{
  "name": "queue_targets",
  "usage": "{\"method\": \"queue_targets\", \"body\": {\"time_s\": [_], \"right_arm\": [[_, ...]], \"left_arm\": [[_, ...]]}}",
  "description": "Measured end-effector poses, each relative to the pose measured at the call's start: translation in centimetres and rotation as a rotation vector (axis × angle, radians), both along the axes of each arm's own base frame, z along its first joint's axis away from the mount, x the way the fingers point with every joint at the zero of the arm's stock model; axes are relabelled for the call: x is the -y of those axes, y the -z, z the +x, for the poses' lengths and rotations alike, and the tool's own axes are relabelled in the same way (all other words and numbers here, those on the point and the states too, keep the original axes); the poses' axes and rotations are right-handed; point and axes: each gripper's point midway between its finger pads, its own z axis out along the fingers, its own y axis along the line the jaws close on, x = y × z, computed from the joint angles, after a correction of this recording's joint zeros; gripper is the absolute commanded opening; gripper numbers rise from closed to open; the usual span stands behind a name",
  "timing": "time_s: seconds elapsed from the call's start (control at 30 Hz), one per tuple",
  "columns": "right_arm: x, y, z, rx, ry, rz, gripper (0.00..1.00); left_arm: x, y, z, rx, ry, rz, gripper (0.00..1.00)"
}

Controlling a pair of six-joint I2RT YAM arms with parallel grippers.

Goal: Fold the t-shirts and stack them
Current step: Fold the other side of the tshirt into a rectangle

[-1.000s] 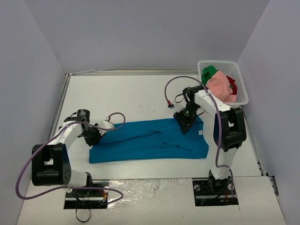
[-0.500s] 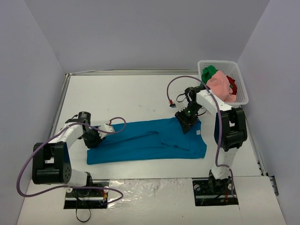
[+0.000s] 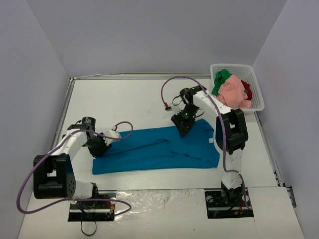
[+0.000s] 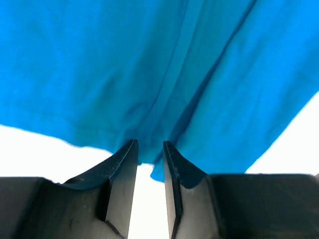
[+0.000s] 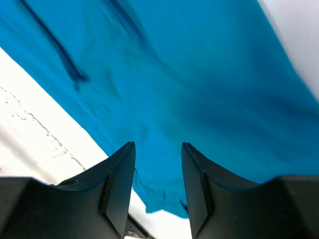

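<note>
My left gripper should close and press its fingertips down on the end of the t-shirt (image 3: 106,159) beneath it and help my right gripper turn the t-shirt before folding, because the teal-blue t-shirt (image 3: 149,150) lies lengthwise across the table.
The teal-blue t-shirt (image 3: 159,149) lies spread flat and long across the table. My left gripper (image 3: 99,148) sits at its left end. In the left wrist view that gripper (image 4: 149,144) is open a little, with the cloth's edge (image 4: 149,64) just beyond its tips and nothing between them. My right gripper (image 3: 182,124) hovers over the shirt's upper edge near the middle. In the right wrist view it (image 5: 158,145) stands open above the cloth (image 5: 199,74), gripping nothing.
A white mesh basket (image 3: 232,65) stands at the back right, holding green (image 3: 222,78), pink (image 3: 233,90) and red (image 3: 246,89) t-shirts. Purple cables loop from both arms over the white table (image 3: 124,99). Grey walls close in on three sides.
My left gripper has opened and let go of the shirt's left end. My right gripper has moved left along the upper edge and opened wider. The shirt slid slightly left.
</note>
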Motion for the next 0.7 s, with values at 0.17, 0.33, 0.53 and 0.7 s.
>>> {"method": "queue_targets", "body": {"time_s": [0.17,0.33,0.53,0.7], "right_arm": [[-4.2,0.2,1.1,0.015,-0.082,0.037,0.34],[-5.3,1.3,2.5,0.009,-0.088,0.048,0.27],[-5.9,2.9,3.2,-0.01,-0.093,0.043,0.13],[-6.9,3.1,3.4,-0.006,-0.111,0.05,0.09]], "left_arm": [[0.4,-3.8,1.4,0.089,-0.041,-0.029,0.28],[0.7,-6.7,2.6,0.183,-0.09,-0.058,0.29],[1.0,-5.3,4.2,0.162,-0.182,-0.09,0.02],[1.2,-1.4,5.3,0.046,-0.248,-0.099,0.02]]}}
